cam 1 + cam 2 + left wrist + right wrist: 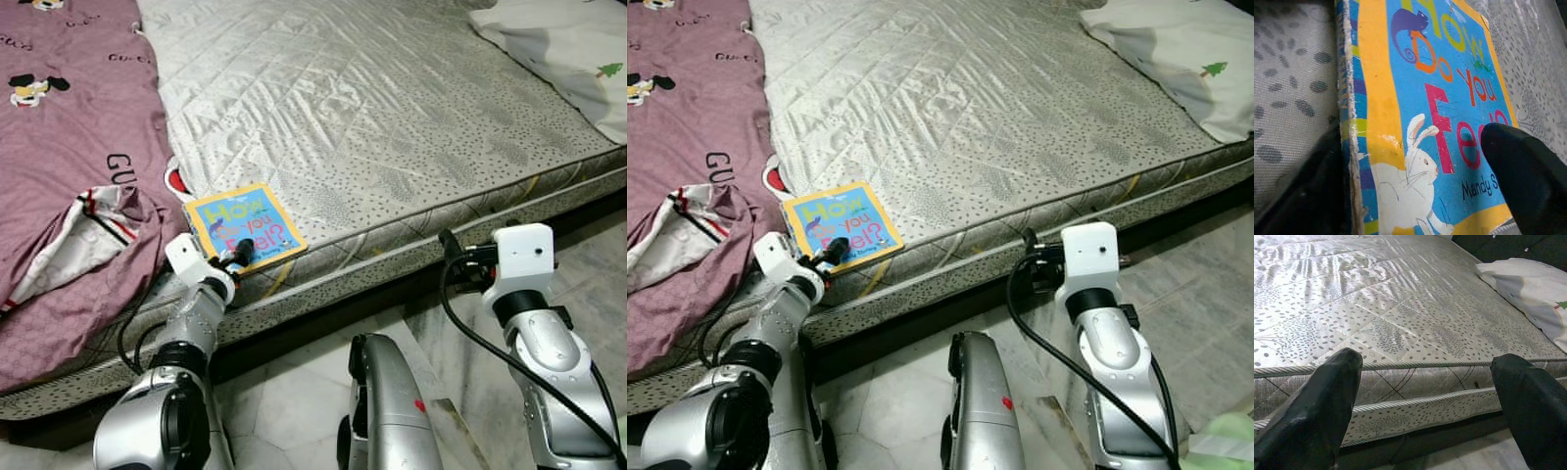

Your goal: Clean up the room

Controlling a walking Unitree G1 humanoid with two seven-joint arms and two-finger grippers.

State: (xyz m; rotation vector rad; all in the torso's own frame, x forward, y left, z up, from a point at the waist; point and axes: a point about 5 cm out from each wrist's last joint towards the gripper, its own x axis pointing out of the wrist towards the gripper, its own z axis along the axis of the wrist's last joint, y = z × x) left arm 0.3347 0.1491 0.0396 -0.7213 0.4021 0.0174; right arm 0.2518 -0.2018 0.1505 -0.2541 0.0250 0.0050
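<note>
The board book [245,225] will stay closed and stiff when the robot lifts it, because the left gripper's fingers are on both sides of the thick, worn spine [1354,127].
A children's board book [245,227] with a yellow border and blue cover lies flat at the near edge of the mattress [392,117]. My left gripper [238,257] is at the book's near corner and is open. In the left wrist view one black finger [1528,181] rests over the cover of the book [1430,98], and the other sits low beside its worn spine. My right gripper [446,245] hovers open in front of the mattress side, holding nothing; its wrist view looks along the gripper [1425,362] across the bare quilted top.
A purple printed blanket [69,147] with a crumpled white cloth [73,240] covers the left of the bed, right beside the book. A white pillow [568,49] lies at the far right corner. Pale marble floor [294,392] runs in front of the bed.
</note>
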